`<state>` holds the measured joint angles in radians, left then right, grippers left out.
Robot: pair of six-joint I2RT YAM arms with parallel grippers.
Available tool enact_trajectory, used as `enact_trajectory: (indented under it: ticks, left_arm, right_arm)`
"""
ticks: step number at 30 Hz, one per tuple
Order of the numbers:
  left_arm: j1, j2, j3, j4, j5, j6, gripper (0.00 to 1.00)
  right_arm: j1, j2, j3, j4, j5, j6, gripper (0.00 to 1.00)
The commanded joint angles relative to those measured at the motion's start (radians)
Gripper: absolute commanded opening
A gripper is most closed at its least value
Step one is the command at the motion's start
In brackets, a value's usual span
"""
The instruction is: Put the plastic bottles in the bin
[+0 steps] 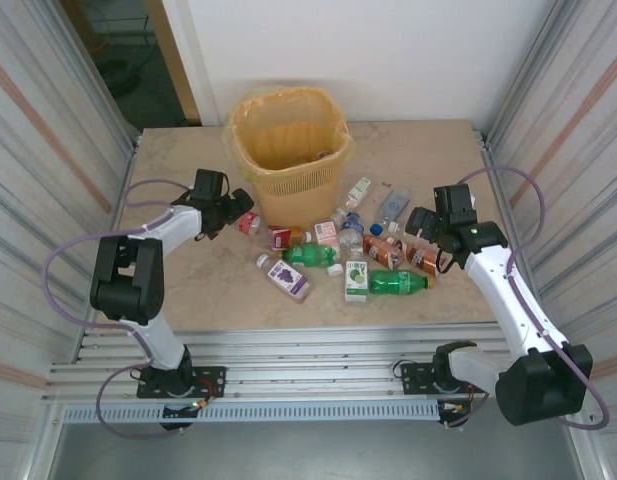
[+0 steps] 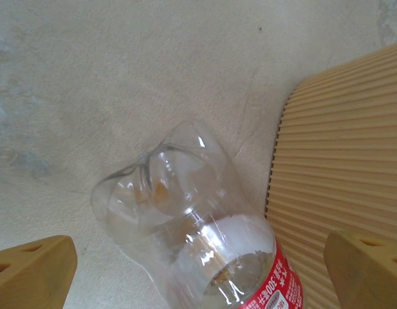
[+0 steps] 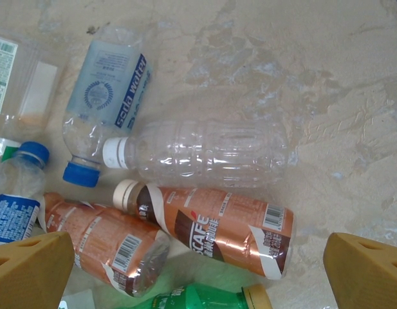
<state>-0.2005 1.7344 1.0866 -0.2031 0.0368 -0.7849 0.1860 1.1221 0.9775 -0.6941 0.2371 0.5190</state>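
The clear bottle's bottom end (image 2: 161, 179) is free of the bin and its body (image 2: 201, 248) is between my left gripper's open fingers, so that gripper should keep going down and close there.
The orange-yellow bin (image 1: 288, 150) stands at the back middle of the table, its ribbed wall (image 2: 340, 180) close on the right in the left wrist view. A clear bottle with a red label (image 2: 198, 225) lies beside the bin, between the fingers of my open left gripper (image 1: 240, 210). Several plastic bottles lie in front of and right of the bin. My right gripper (image 1: 420, 222) hangs open over a brown coffee bottle (image 3: 217, 228), with a clear bottle (image 3: 204, 154) beyond it and a green one (image 3: 204, 299) nearer.
A second brown bottle (image 3: 101, 248) and a blue-capped soda water bottle (image 3: 108, 96) lie to the left in the right wrist view. A purple-labelled bottle (image 1: 286, 277) and a green bottle (image 1: 396, 283) lie near the front. Corrugated walls close in both sides.
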Motion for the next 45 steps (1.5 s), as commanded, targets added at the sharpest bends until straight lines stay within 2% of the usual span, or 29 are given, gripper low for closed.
enact_trajectory:
  ticks: [1,8,21,39,45]
  left_arm:
    - [-0.016,0.020,0.020,0.008,-0.004,-0.022,0.98]
    - [-0.051,0.060,0.036,0.001,-0.025,-0.042,0.97]
    - [-0.055,0.091,0.026,-0.018,-0.070,-0.060,0.92]
    - [0.005,0.106,-0.042,-0.006,-0.082,-0.077,0.77]
    - [0.026,0.085,-0.066,-0.004,-0.090,-0.082,0.67]
  right_arm:
    - [0.008,0.009,-0.010,0.012,0.018,-0.001,0.98]
    - [0.007,0.023,-0.007,0.019,0.013,0.000,0.98]
    - [0.007,0.014,-0.011,0.013,0.015,0.001,0.98]
    - [0.009,0.014,0.001,0.008,0.004,0.003,0.98]
    - [0.009,0.020,0.008,0.008,-0.001,0.004,0.98]
